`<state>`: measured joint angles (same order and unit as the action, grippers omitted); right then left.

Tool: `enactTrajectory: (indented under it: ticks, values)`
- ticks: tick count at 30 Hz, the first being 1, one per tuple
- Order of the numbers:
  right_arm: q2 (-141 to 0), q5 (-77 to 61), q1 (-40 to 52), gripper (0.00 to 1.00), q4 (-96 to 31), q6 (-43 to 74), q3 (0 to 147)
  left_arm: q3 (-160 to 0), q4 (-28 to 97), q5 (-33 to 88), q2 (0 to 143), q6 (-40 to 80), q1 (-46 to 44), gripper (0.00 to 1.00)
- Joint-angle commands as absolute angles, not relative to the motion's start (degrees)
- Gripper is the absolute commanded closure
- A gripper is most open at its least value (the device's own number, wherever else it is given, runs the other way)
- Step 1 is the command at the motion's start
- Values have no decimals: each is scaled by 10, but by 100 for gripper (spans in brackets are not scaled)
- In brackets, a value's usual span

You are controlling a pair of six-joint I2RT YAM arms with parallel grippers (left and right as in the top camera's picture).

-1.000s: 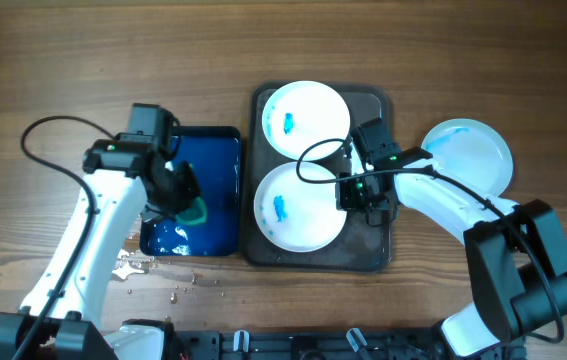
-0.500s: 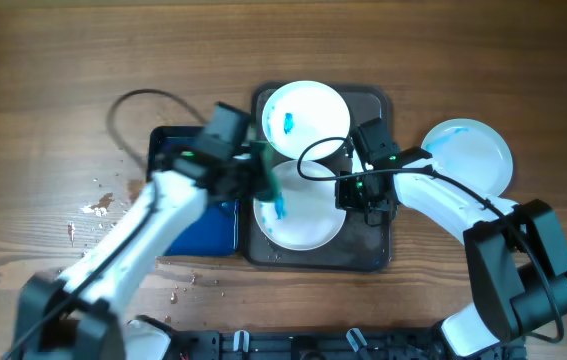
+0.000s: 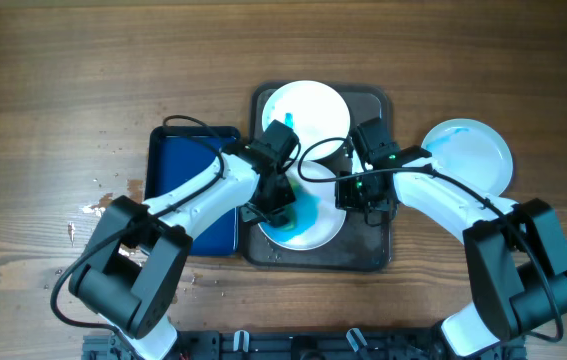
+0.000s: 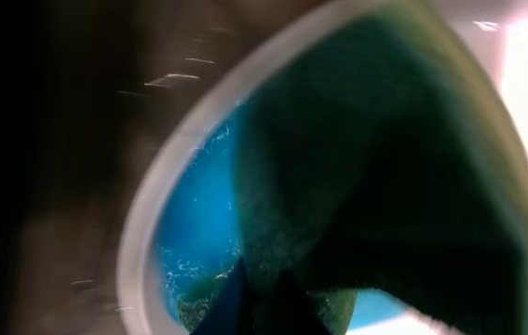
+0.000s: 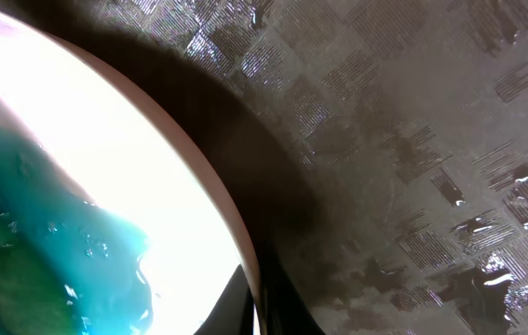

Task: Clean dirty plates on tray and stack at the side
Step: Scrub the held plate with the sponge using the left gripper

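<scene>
Wet blue paint [image 3: 308, 213] sits in a puddle on the near plate, so my left gripper needs to leave the sponge in the blue tray [image 3: 188, 160] before my right gripper tilts the plate there.
The dark tray [image 3: 373, 250] holds two white plates. The far plate [image 3: 313, 115] bears a blue smear. On the near plate [image 3: 331, 215] my left gripper [image 3: 281, 205] is shut on a green sponge [image 4: 375, 186] and presses it into a wide teal smear [image 3: 305, 218]. The left wrist view shows the plate's rim [image 4: 147, 233] and wet blue paint [image 4: 194, 223] under the sponge. My right gripper [image 3: 358, 195] is shut on the near plate's right rim [image 5: 254, 279], over the wet tray floor [image 5: 412, 167]. A third plate [image 3: 471, 155] with faint blue traces lies on the table, right of the tray.
A smaller blue tray [image 3: 193, 170] with water in it lies left of the dark tray, partly under my left arm. Water drops [image 3: 98, 205] spot the wooden table to the left. Cables arch over both arms.
My left arm has swung right from the blue tray, carrying the sponge onto the near plate. The plate's small blue mark is now a wide teal smear. The right arm has not moved.
</scene>
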<state>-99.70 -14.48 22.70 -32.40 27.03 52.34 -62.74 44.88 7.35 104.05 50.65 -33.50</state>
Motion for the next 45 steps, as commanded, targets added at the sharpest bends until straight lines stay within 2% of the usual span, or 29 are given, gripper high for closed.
enactTrajectory:
  ticks: [1, 4, 9, 16, 19, 23, 30, 34, 40, 43, 45]
  values:
    - [-1033, -75, 227, 95, -341, 285, 502, -607, 492, -74, 1067, 509, -307, 96]
    - [-1033, -75, 227, 95, -341, 285, 502, -607, 468, -37, 1067, 475, -305, 96]
    - [-1033, -75, 227, 95, -341, 285, 502, -606, 315, 253, 1076, 424, -316, 96]
    - [-1033, -75, 227, 95, -341, 285, 502, -606, 229, 354, 1112, 424, -371, 96]
    - [-1033, -75, 227, 95, -342, 285, 502, -607, 250, 345, 1113, 425, -373, 96]
    - [-1033, -75, 227, 95, -342, 285, 502, -608, 366, 199, 1106, 498, -352, 96]
    - [-1033, -75, 227, 95, -342, 285, 502, -608, 503, -42, 1060, 519, -321, 96]
    - [-1033, -75, 227, 96, -347, 285, 502, -615, 537, -40, 1049, 514, -320, 96]
    - [-1033, -75, 227, 96, -364, 284, 502, -626, 537, 100, 936, 497, -296, 96]
    - [-1033, -75, 227, 96, -365, 271, 502, -626, 543, 97, 861, 466, -260, 96]
    - [-1033, -75, 227, 96, -365, 271, 502, -626, 579, 37, 825, 454, -220, 96]
